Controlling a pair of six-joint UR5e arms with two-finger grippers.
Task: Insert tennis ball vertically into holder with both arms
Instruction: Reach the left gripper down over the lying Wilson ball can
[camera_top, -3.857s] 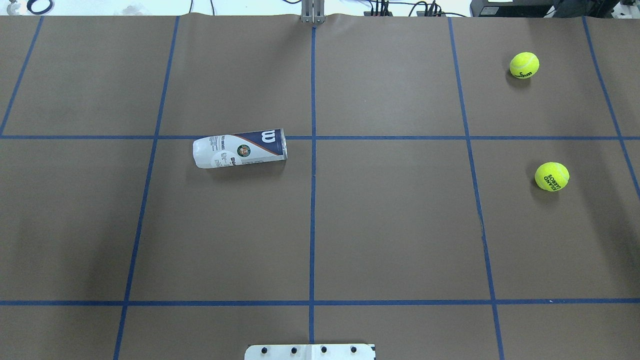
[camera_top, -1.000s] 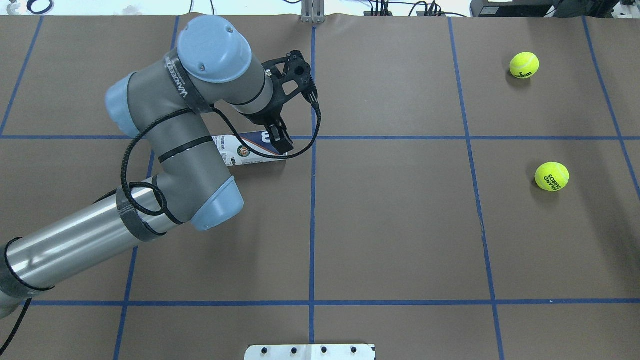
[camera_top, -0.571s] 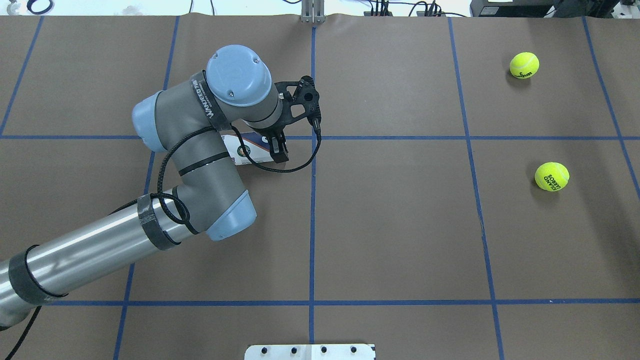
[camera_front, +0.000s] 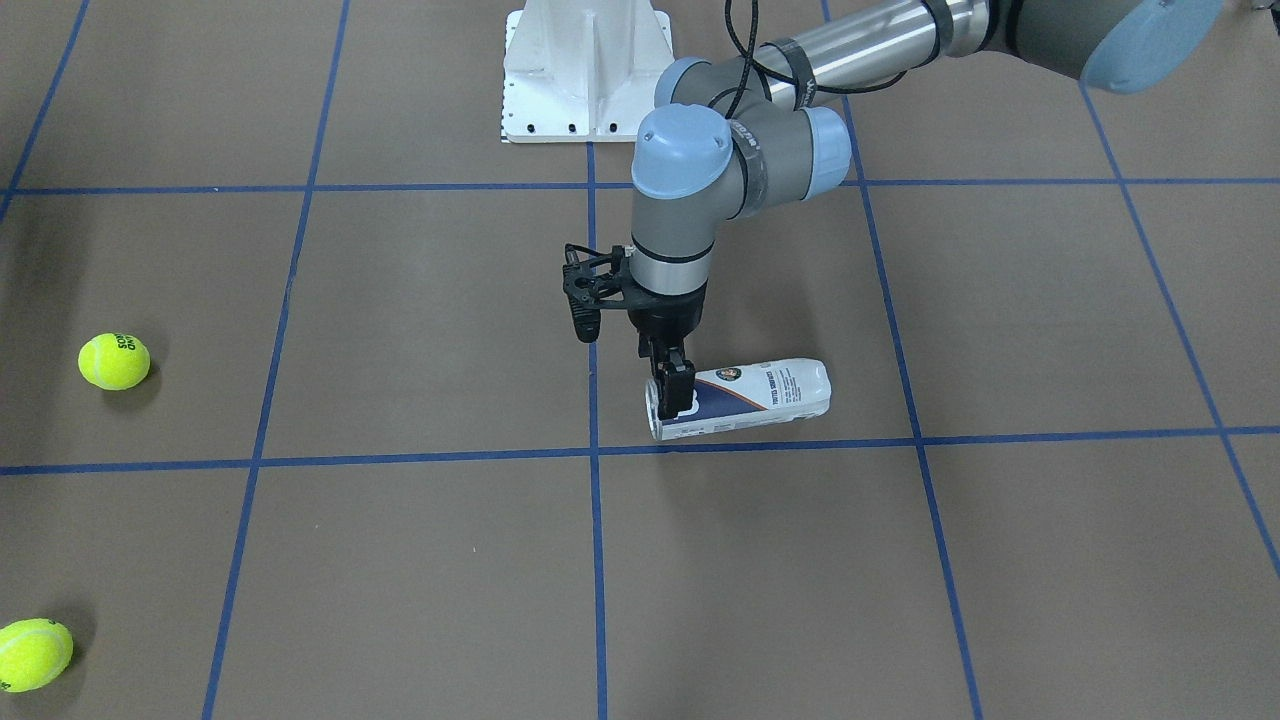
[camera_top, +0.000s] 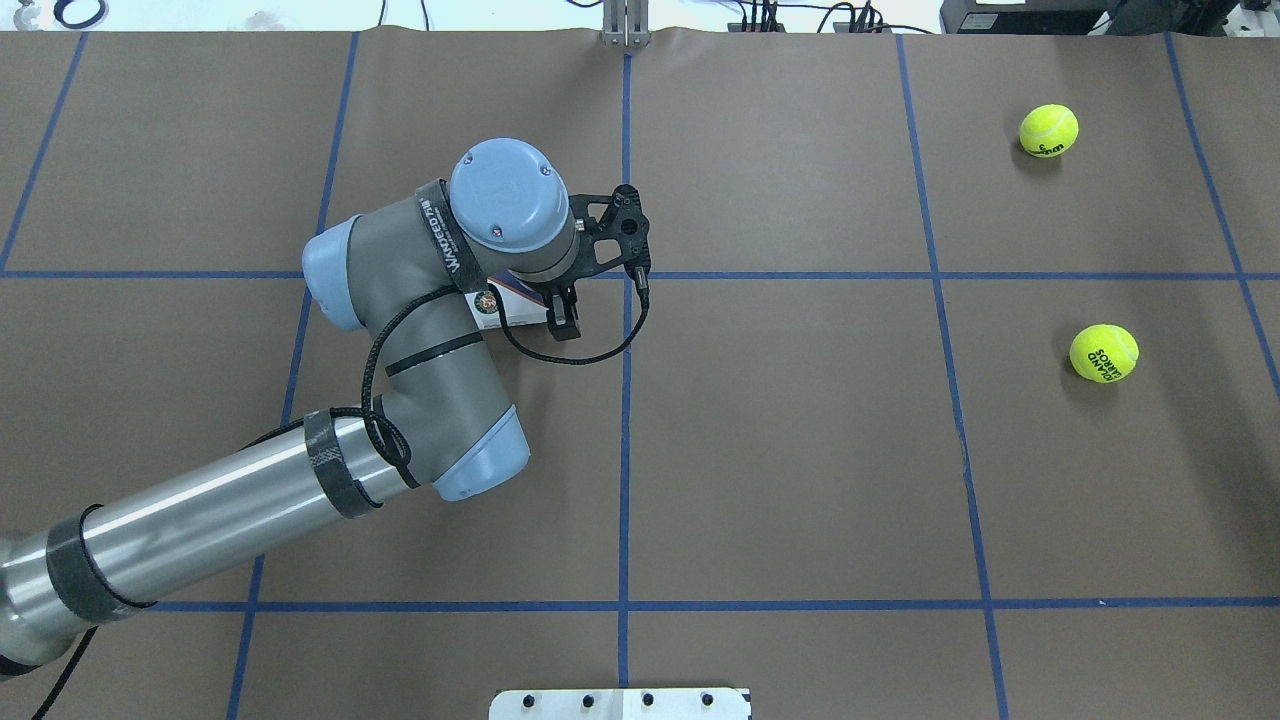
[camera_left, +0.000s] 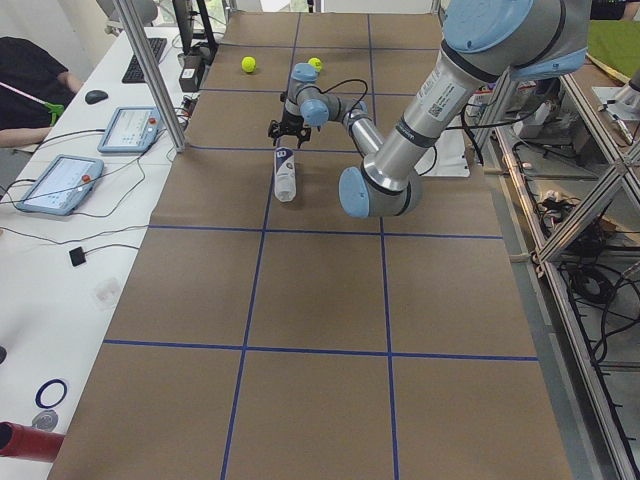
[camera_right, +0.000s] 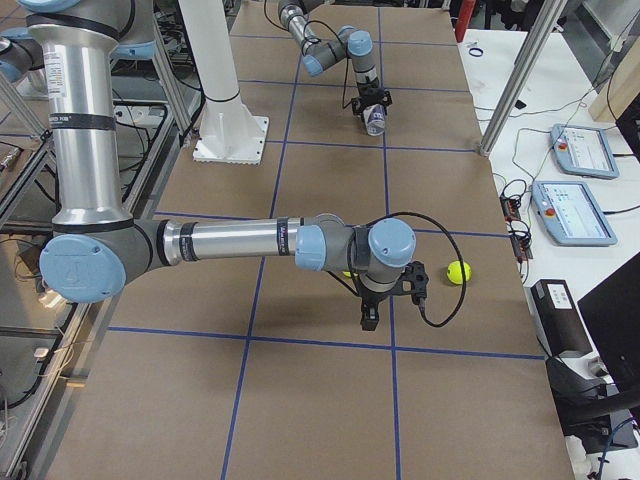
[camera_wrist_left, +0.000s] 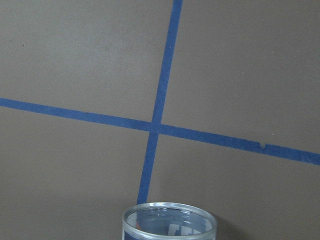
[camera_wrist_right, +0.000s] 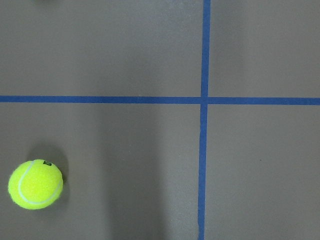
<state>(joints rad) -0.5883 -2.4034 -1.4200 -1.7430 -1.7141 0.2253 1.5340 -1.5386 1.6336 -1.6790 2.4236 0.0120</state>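
Note:
The holder (camera_front: 750, 397) will stand on its own when the robot turns it upright, because the closed end (camera_front: 822, 388) is blunt and as wide as the holder's body.
The holder (camera_front: 760, 398), a clear can with a white and navy label, lies on its side on the brown table. Its open end points to the table's middle. My left gripper (camera_front: 671, 392) hangs over that open end, jaws open. One black finger shows by the rim and the other is hidden. In the overhead view the left gripper (camera_top: 560, 312) and wrist cover most of the holder (camera_top: 500, 300). The left wrist view shows only the holder's rim (camera_wrist_left: 170, 220). Two tennis balls (camera_top: 1049, 130) (camera_top: 1104, 352) lie far right. My right gripper (camera_right: 368, 318) shows only in the exterior right view, near a ball (camera_right: 458, 271); I cannot tell whether it is open or shut.
Blue tape lines divide the brown table into squares. The white pedestal base (camera_front: 585, 70) stands at the robot's edge. The right wrist view shows one ball (camera_wrist_right: 35, 184) left of a tape cross. Tablets and cables lie on the side bench (camera_left: 60, 180).
The left arm came in from the left and lowered its gripper over the holder's open end. The balls and the holder have not moved.

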